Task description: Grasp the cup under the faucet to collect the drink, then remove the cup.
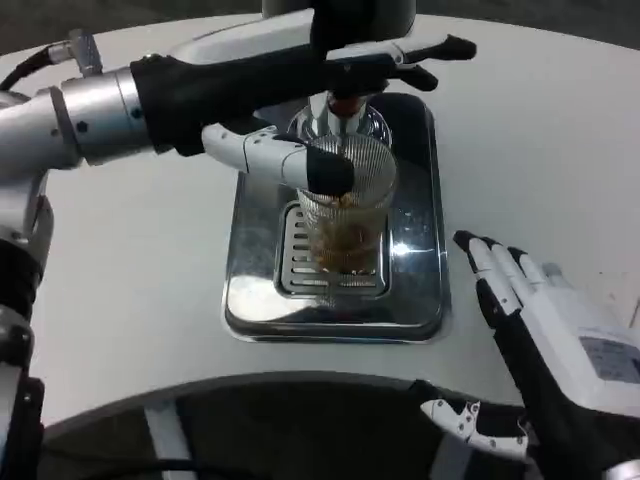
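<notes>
My gripper is about to carry the cup off the grille, and the brown drink (pixel 346 243) should stay inside because it sits well below the cup's rim (pixel 386 162).
A ribbed clear cup (pixel 346 205) stands upright on the grille of the steel drip tray (pixel 260 290), directly under the faucet (pixel 345 102). Brown drink fills its lower part. My left hand (pixel 330 75) reaches in from the left. Its fingers (pixel 430 52) stretch out over the top of the faucet, and its thumb (pixel 285 158) lies across the left side of the cup's rim. I cannot tell whether the thumb touches the glass. My right hand (pixel 555 330) hovers open at the lower right, palm down, right of the tray and apart from the cup.
The tray sits in the middle of the white round table (pixel 130 260), whose front edge curves below it. The dispenser's body (pixel 340 10) rises behind the faucet. My left forearm (pixel 90 120) crosses above the table's left side.
</notes>
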Controlling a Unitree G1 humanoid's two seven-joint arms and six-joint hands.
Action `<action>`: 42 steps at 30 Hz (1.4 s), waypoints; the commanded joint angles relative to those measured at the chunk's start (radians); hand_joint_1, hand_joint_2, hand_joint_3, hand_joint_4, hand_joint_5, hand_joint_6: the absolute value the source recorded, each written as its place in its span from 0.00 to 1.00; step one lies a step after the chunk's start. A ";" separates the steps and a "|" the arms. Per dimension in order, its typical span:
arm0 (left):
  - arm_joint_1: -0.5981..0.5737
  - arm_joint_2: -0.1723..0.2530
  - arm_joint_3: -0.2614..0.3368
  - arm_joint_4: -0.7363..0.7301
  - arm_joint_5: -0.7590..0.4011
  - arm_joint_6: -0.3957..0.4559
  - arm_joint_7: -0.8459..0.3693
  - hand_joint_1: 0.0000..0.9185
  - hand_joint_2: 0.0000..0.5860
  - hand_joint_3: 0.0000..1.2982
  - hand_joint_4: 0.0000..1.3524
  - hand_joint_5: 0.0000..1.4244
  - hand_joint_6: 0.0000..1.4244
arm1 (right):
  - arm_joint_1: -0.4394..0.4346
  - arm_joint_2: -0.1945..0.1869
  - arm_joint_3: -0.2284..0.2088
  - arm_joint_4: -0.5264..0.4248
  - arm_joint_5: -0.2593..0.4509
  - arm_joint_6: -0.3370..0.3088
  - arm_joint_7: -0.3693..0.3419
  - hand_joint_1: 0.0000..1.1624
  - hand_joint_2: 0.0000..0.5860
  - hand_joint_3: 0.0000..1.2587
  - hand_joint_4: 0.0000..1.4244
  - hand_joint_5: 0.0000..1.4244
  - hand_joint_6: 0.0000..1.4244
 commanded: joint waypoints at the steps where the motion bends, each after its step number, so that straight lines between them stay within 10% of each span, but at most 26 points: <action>1: 0.048 0.023 -0.030 0.005 0.055 -0.013 -0.020 0.00 0.09 0.04 0.00 0.07 0.00 | -0.031 -0.012 -0.008 0.042 0.036 0.025 -0.045 0.60 0.42 0.00 0.00 0.00 0.00; 42: 0.081 0.072 -0.033 -0.033 0.028 -0.012 0.011 0.00 0.09 0.04 0.00 0.07 0.00 | -0.420 -0.057 0.045 0.447 0.357 0.185 -0.255 0.54 0.37 0.00 0.00 0.00 0.00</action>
